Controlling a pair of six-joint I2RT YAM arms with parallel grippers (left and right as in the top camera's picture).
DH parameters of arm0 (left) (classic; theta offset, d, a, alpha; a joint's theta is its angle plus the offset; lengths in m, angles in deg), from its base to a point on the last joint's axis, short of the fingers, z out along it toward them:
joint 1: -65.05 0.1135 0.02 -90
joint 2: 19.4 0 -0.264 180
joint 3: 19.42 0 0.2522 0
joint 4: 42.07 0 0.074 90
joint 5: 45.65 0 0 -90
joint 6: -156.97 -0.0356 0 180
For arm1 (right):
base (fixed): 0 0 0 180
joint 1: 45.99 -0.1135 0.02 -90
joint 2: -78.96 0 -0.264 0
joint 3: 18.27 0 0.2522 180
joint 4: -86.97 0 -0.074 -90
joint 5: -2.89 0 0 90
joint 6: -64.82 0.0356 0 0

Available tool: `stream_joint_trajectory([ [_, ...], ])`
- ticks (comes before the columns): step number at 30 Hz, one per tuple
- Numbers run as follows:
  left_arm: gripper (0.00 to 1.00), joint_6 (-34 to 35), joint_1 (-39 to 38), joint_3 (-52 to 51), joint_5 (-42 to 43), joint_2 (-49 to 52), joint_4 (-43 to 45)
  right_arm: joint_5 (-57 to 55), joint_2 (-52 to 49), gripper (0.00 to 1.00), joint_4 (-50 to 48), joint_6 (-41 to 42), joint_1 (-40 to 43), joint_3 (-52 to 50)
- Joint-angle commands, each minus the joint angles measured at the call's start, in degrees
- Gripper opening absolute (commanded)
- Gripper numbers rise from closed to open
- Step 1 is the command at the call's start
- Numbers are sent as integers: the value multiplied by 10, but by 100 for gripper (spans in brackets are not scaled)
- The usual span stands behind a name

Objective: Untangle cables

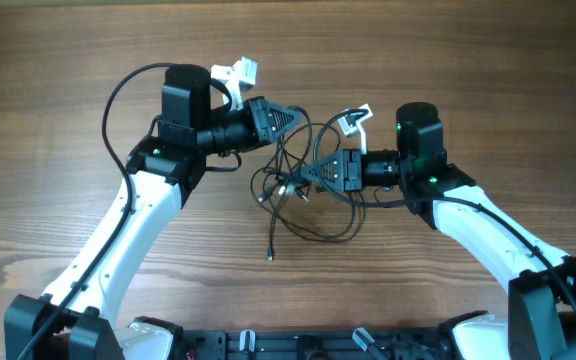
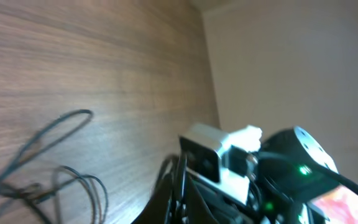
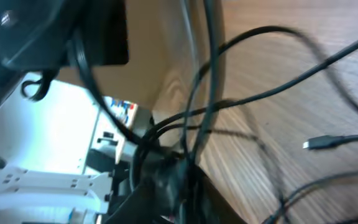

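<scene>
Several crossing cords [image 3: 189, 147] are pinched together in my right gripper, so next I open its fingers to let the crossing cords go, then lift just one cord out of the tangle.
The cables [image 1: 301, 205] are a loose tangle of thin black cords at the table's middle, between my two grippers. One strand trails toward the front and ends in a small plug [image 1: 270, 256]. My left gripper [image 1: 296, 118] is at the tangle's upper edge. In the left wrist view its fingers [image 2: 180, 198] are closed on a thin strand, with cable loops [image 2: 73, 180] lying to the left. My right gripper [image 1: 306, 176] is at the tangle's right side. Its fingers [image 3: 174, 186] are shut on a bunch of cords [image 3: 260, 96], and a silvery-tipped plug [image 3: 319, 143] lies on the wood.
The wooden table [image 1: 68, 80] extends all around. The right arm's white camera mount [image 2: 219, 152] shows close in front of the left gripper. A black frame [image 1: 298, 345] runs along the table's front edge, and the white arm links [image 1: 128, 240] angle in from both lower corners.
</scene>
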Motion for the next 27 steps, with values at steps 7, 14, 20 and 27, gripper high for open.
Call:
stream_joint_trajectory([
  [7, 4, 8, 1, 3, -70, 2, 15, 114, -2, 11, 1, -10, -5, 3],
  [14, 4, 6, 52, 3, -70, -16, -28, -217, -2, 4, 195, -9, -5, 3],
  [20, 4, 5, 99, 3, -70, -24, -101, -324, -2, 20, 276, -11, -5, 3],
  [27, 4, 5, 72, 3, -3, -24, -104, -140, -2, 56, 132, -50, -5, 3],
])
